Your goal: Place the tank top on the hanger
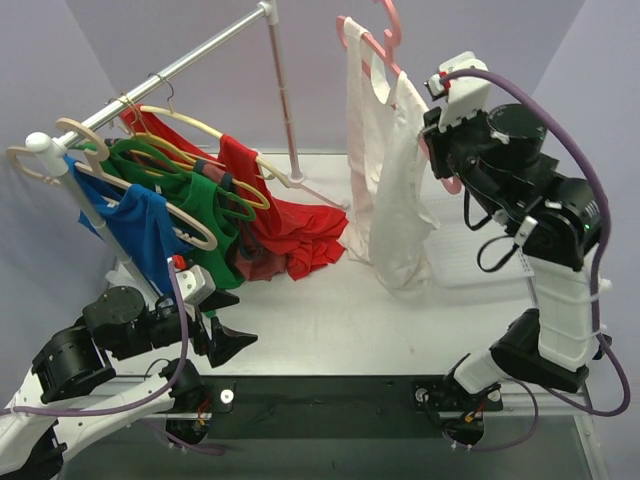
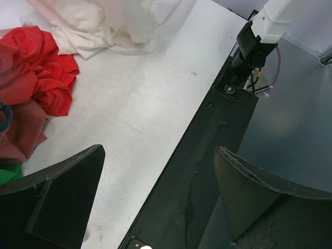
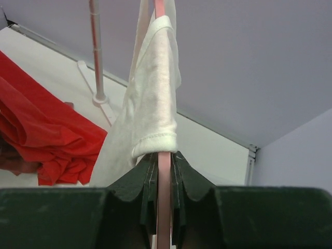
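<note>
The pink hanger has both straps on it and its hook is clear, so my right gripper should keep going toward the rack's empty far end until the hook hangs there.
The white tank top hangs on the pink hanger, held up over the table's back middle, its hem touching the table. Both shoulder straps lie over the hanger's arms. My right gripper is shut on the hanger's right end. In the right wrist view the pink bar runs between the closed right gripper, with the tank top's strap draped just above the jaws. My left gripper stands wide open and low at the front left; the left gripper holds nothing. The tank top's hem shows far off.
A clothes rack at the back left carries blue, green and red shirts on beige hangers. A red garment trails onto the table next to the tank top. A white tray lies at the right.
</note>
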{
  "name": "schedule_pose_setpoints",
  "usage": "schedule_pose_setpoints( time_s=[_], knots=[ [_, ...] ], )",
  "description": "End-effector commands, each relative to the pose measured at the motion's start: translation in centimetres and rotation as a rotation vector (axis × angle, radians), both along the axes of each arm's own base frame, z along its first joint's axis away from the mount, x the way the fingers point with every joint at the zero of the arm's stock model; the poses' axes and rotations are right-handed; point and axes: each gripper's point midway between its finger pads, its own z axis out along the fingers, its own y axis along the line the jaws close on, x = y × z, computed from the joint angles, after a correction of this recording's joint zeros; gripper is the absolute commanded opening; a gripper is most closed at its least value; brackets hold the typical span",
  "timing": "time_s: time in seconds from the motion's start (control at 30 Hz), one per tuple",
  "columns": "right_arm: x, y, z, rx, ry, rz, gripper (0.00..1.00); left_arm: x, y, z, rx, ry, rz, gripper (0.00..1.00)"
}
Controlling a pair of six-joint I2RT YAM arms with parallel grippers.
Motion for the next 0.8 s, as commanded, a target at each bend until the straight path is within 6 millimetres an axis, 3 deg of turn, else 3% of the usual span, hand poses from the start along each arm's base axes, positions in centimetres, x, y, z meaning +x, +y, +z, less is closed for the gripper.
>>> schedule_pose_setpoints(
  time_s=[0.0, 0.3, 0.6, 0.77],
  knots=[
    [2.8, 2.7, 0.0, 0.147, 0.011, 0.08, 0.0, -0.1, -0.2, 0.0, -0.059, 0.025, 0.016, 0.97],
    [5.4, 9.1, -3.5, 0.188, 0.147, 0.292, 0.0, -0.2, 0.0, -0.2, -0.108, 0.028, 0.031, 0.97],
    [7.0, 13.0, -3.8, 0.255, 0.16, 0.385, 0.0, -0.1, -0.3, -0.1, -0.151, 0.026, 0.034, 0.97],
    [9.5, 15.8, -4.5, 0.294, 0.162, 0.421, 0.0, 0.0, -0.3, 0.0, -0.184, 0.032, 0.048, 0.97]
  ],
)
